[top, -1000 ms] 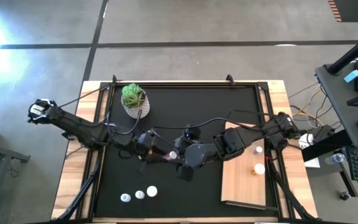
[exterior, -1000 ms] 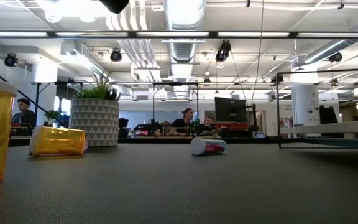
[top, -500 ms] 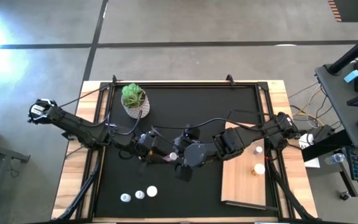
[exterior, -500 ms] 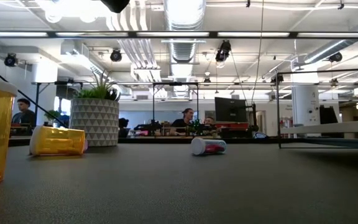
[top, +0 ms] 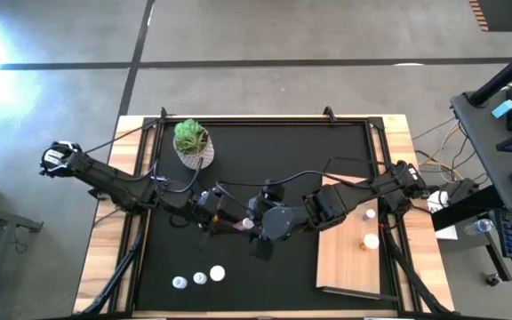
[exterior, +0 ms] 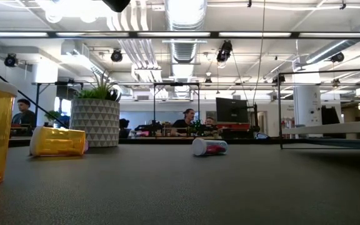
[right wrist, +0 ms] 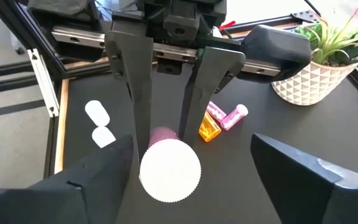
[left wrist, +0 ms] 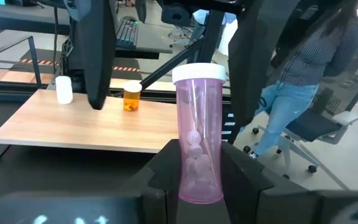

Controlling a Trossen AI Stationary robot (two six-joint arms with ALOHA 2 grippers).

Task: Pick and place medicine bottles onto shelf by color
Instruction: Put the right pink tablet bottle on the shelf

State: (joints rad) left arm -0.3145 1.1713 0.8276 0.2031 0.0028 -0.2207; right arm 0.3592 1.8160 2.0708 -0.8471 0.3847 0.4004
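Note:
The pale wooden shelf (top: 348,242) is too far for my left gripper. Next, my right gripper grabs the pink bottle (top: 248,224) by its cap end before my left gripper opens.
My left gripper (top: 238,222) is shut on a pink medicine bottle (left wrist: 199,149) with a white cap (right wrist: 169,171), above the middle of the black mat. My right gripper (top: 260,220) is open and comes down from above. Its fingers (left wrist: 98,56) stand on either side of the cap without touching it. The pale wooden shelf (top: 345,267) lies at the right and bears a white bottle (top: 370,213) and an amber bottle (top: 370,241), both upright. My left gripper pinches the pink bottle's lower body (left wrist: 197,180) between its two fingers (right wrist: 138,87). The fingers come about level from the table's left. The bottle stands upright in the hold, cap up, lifted clear of the mat.
A potted plant (top: 192,140) stands at the far left of the mat. Two white bottles (top: 198,278) and a white-capped amber bottle sit near the front edge. An amber bottle (right wrist: 209,127) and a pink bottle (right wrist: 232,116) lie on the mat below the grippers. A person (left wrist: 303,74) stands beyond the table.
My right gripper has edged a little toward the table's left, closer over the pink bottle. My left gripper and the bottle have kept still.

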